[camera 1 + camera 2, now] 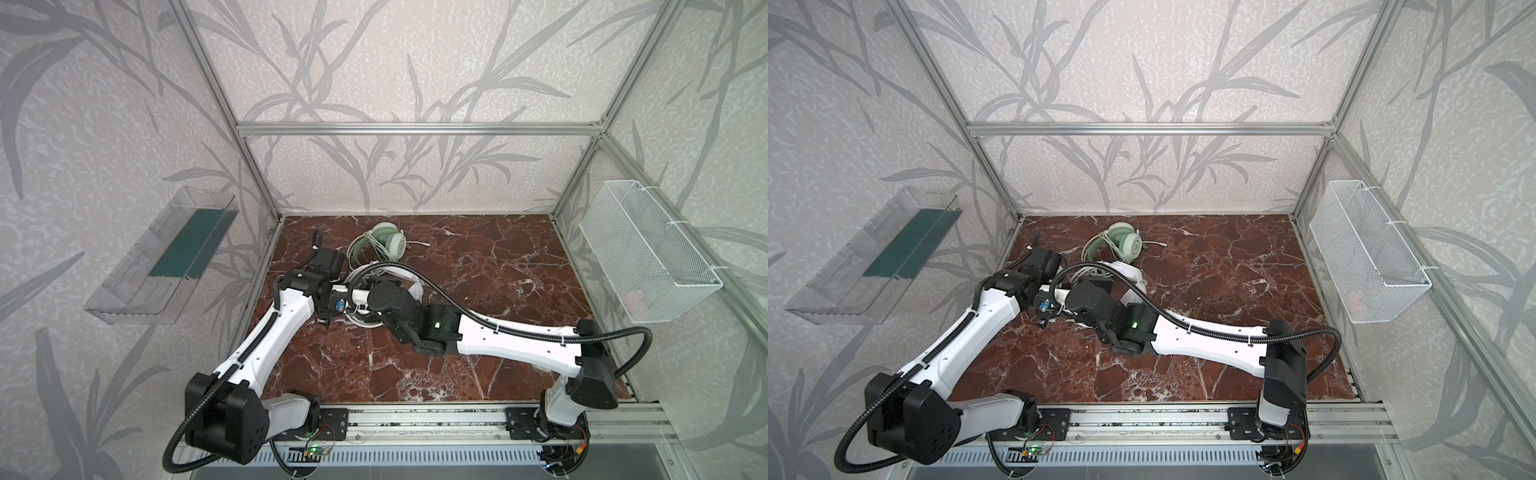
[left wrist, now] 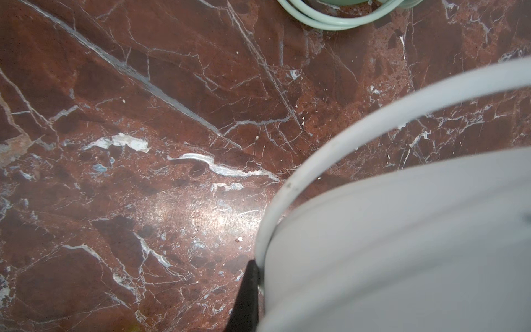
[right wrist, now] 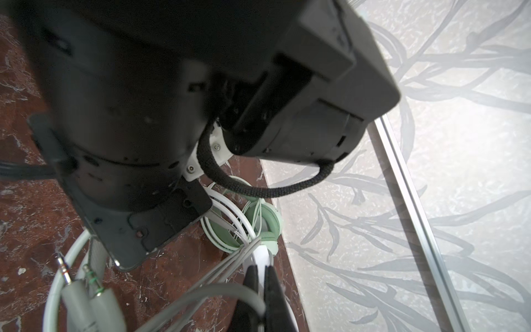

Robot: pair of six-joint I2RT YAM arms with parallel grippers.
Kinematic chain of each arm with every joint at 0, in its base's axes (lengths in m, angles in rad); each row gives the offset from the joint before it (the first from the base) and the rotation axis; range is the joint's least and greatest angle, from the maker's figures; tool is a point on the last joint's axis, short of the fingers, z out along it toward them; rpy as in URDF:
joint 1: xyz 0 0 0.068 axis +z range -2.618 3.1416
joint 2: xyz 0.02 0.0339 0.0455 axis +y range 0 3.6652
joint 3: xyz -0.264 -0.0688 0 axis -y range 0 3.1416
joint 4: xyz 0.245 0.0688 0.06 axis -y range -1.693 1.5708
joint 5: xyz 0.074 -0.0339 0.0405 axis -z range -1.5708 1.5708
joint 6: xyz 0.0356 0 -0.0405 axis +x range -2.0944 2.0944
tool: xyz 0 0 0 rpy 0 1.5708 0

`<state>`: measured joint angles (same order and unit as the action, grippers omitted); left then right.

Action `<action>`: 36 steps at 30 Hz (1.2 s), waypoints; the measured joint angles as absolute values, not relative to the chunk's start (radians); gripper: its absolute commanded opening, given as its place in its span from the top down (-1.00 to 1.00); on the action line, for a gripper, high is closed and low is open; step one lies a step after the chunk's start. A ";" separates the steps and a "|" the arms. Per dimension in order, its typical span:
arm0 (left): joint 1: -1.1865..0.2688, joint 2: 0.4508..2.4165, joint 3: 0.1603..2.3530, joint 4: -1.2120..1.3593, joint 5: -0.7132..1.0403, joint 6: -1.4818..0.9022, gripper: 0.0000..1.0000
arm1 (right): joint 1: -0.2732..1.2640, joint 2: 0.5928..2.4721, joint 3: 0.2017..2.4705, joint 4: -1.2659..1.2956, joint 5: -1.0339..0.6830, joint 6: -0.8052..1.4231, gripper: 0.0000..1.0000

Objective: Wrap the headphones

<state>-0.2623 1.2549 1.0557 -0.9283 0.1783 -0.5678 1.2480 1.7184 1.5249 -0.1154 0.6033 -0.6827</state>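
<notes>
The white cable goes alongside the turns [image 3: 222, 270] around the white headphones. My right gripper should next come down towards the table [image 1: 405, 276] with the cable and then open to let it go.
The mint-green headphones [image 1: 386, 243] [image 1: 1125, 245] lie at the back of the table with their cable bunched on them. They also show in the right wrist view [image 3: 267, 227]. The white headphones [image 1: 415, 286] [image 1: 1129, 272] lie just in front, mostly under both wrists. My left gripper [image 2: 260, 266] [image 1: 328, 318] is shut at the white headset's edge [image 2: 402, 244]; only one black finger [image 2: 247, 287] shows, with a pale cable [image 2: 316, 138] beside it. My right gripper [image 3: 263, 268] is shut on a thin white cable [image 3: 201, 293]. Two jack plugs [image 3: 66, 276] lie nearby. In both top views the right gripper is hidden under its wrist.
A clear plastic bin [image 1: 166, 266] hangs on the left wall and a white mesh basket [image 1: 648, 257] on the right wall. The red marble table [image 1: 498, 291] is ringed by aluminium frame posts. The left arm's black wrist [image 3: 143, 115] sits close above the right gripper.
</notes>
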 measured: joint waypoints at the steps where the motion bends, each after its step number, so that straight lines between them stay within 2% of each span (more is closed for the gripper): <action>1: -0.267 1.255 1.056 -0.933 0.178 -0.567 1.00 | 1.242 1.718 1.525 -0.126 0.596 -0.662 1.00; 18: -0.311 1.258 0.946 -0.961 0.196 -0.552 1.00 | 1.134 1.700 1.404 -0.315 0.415 -0.265 1.00; 23: -0.325 1.290 0.937 -0.954 0.221 -0.552 1.00 | 1.116 1.700 1.383 -0.364 0.367 -0.204 0.91; 27: -0.333 1.296 0.926 -0.957 0.228 -0.552 1.00 | 1.115 1.700 1.383 -0.393 0.339 -0.178 0.75; 32: -0.333 1.297 0.926 -0.956 0.230 -0.552 1.00 | 1.115 1.698 1.381 -0.419 0.307 -0.160 0.44; 36: -0.333 1.311 0.926 -0.955 0.230 -0.551 1.00 | 1.115 1.665 1.357 -0.442 0.256 -0.147 0.37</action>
